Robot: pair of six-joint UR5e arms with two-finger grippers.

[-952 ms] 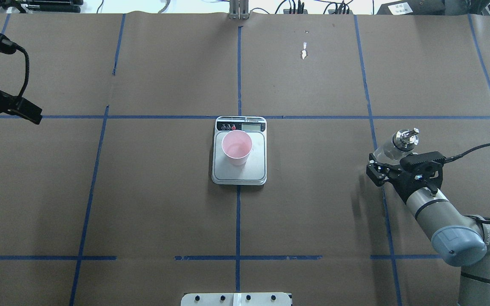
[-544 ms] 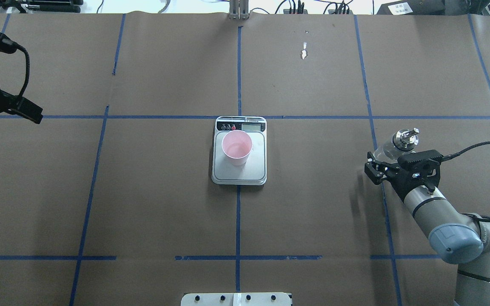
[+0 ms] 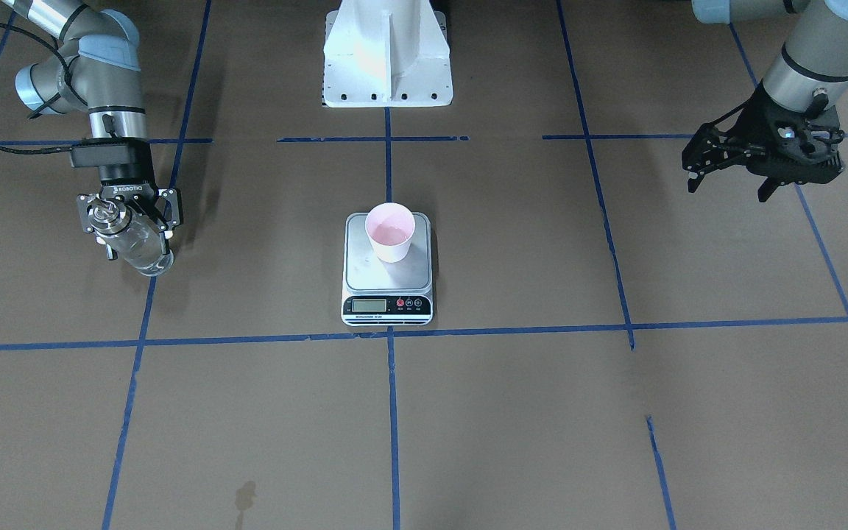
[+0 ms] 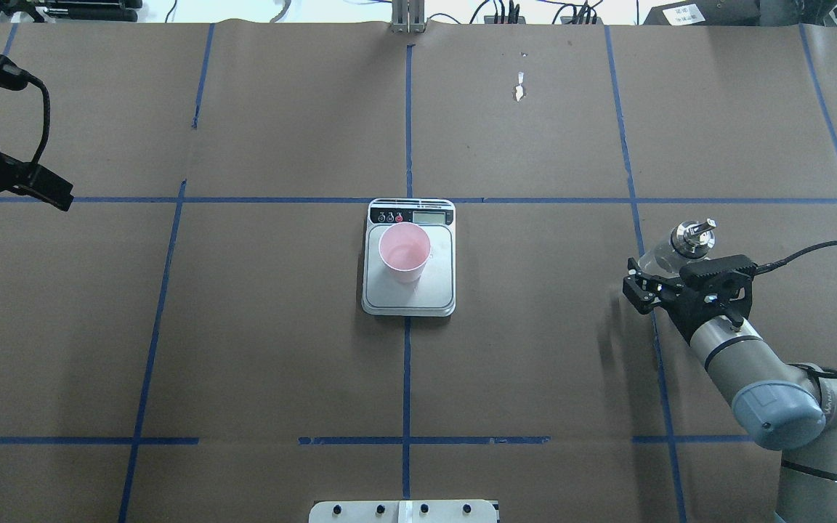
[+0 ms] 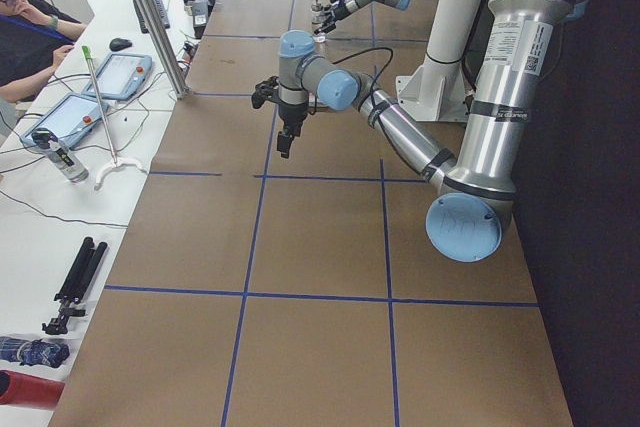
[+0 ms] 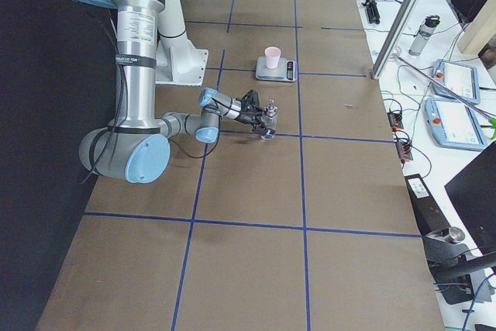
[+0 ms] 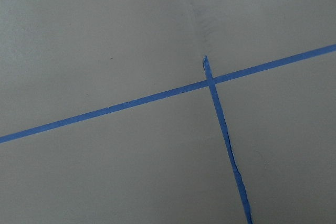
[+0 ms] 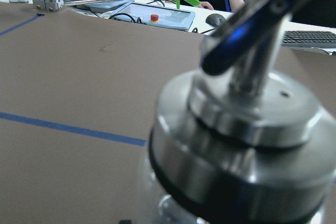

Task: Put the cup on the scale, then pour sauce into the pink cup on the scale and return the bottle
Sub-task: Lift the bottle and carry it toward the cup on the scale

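Note:
The silver cap has a narrow spout [image 8: 258, 53] standing up from it, so I expect the clear glass bottle [image 3: 140, 244] to let out a thin stream with its cap on when the robot tips it.
The pink cup [image 4: 404, 250] [image 3: 389, 232] stands upright on the steel platform of the scale [image 4: 433, 294] [image 3: 365, 276] at the table's middle. Near the table's right side, the clear glass bottle [image 4: 689, 238] [image 3: 140, 246] [image 6: 269, 118] with its silver spout cap [image 8: 236, 129] stands on the paper. My right gripper [image 3: 137, 239] [image 4: 669, 274] is low around the bottle's body, fingers starting to close. Far off at the table's left, my left gripper [image 3: 726, 184] hangs open over bare paper and holds nothing. The left wrist view shows only paper and blue tape.
Blue tape lines grid the brown paper. The white robot base [image 3: 387, 51] sits behind the scale. A small tear [image 4: 519, 88] marks the far paper. Pendants, cables and a seated person [image 5: 25, 27] are beyond the table's far edge.
My right wrist has shifted slightly left beside the bottle. The bottle, the cup, the scale and the left arm have stayed in place.

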